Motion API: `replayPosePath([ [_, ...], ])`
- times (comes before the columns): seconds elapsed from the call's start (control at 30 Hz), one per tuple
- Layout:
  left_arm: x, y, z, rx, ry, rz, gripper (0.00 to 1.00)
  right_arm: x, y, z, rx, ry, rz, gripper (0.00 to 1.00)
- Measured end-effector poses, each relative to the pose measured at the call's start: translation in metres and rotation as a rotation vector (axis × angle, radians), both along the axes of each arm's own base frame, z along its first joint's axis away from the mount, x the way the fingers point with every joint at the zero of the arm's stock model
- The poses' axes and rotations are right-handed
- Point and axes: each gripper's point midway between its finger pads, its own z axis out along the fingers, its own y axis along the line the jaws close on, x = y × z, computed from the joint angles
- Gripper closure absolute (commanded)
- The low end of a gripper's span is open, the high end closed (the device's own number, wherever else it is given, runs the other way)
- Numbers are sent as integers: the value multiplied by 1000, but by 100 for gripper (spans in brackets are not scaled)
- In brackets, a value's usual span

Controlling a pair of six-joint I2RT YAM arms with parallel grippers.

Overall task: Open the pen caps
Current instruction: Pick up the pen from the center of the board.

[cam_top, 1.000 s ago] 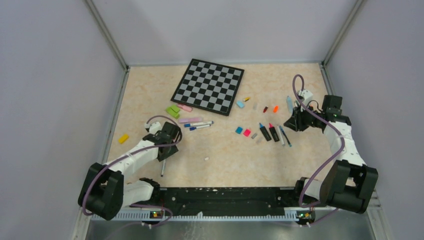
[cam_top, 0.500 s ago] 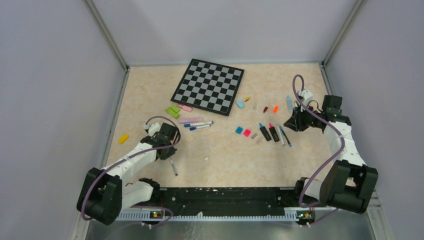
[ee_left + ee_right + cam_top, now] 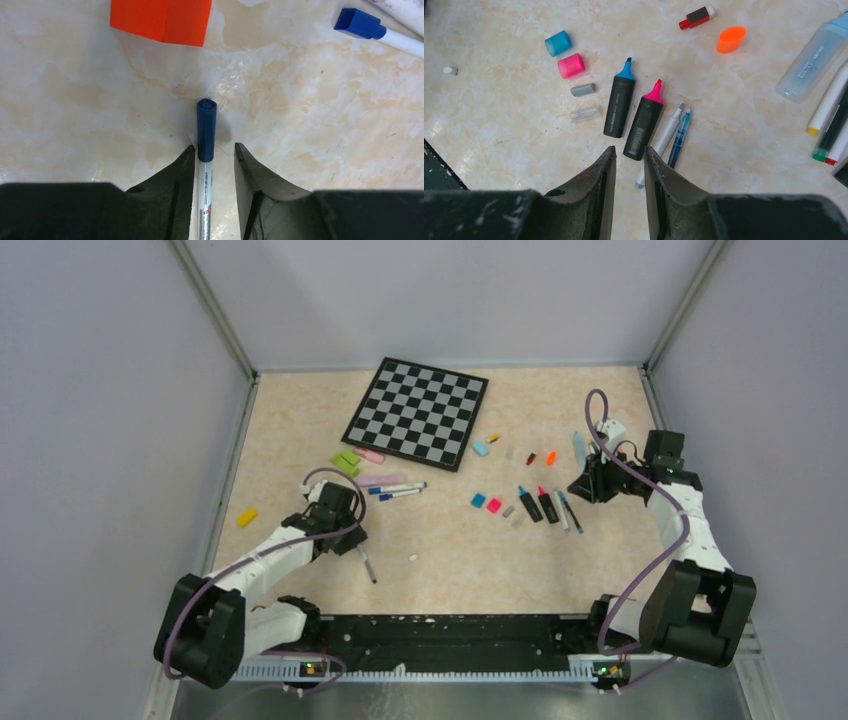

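The white pen's body [image 3: 205, 186] lies lengthwise between my left gripper's open fingers with the cap pointing ahead, so I should go next toward its tail [image 3: 374, 580] until the fingers close there.
In the left wrist view a thin white pen [image 3: 205, 190] with a dark blue cap [image 3: 206, 122] lies between the fingers of my left gripper [image 3: 214, 147]. It rests against the left finger, with a gap to the right finger, and the cap sticks out past the tips. In the top view its tail [image 3: 367, 567] juts out beside the left gripper [image 3: 340, 525]. My right gripper [image 3: 630, 150] is slightly open and empty, just short of two uncapped black highlighters [image 3: 619, 107] [image 3: 644, 122]. Loose cyan [image 3: 558, 43], pink [image 3: 571, 65] and orange [image 3: 731, 39] caps lie nearby.
An orange block [image 3: 160, 20] and a blue-capped white pen [image 3: 360, 24] lie ahead of the left gripper. The checkered board [image 3: 417, 412] is at the back. Green blocks [image 3: 346, 462] and a yellow block [image 3: 246, 517] lie on the left. More pens [image 3: 824, 110] sit at the right.
My left gripper has turned and shifted right. The pen's tail has swung from pointing at the near edge to pointing down and right. The right arm has not moved.
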Motion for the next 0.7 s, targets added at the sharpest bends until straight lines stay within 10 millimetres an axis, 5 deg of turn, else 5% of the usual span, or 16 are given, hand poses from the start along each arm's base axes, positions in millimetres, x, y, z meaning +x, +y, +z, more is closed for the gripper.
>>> replayPosePath([
  [0.7,-37,-43,-5,-15,123,-116,61,0,-1,0,-3,1,-2,74],
])
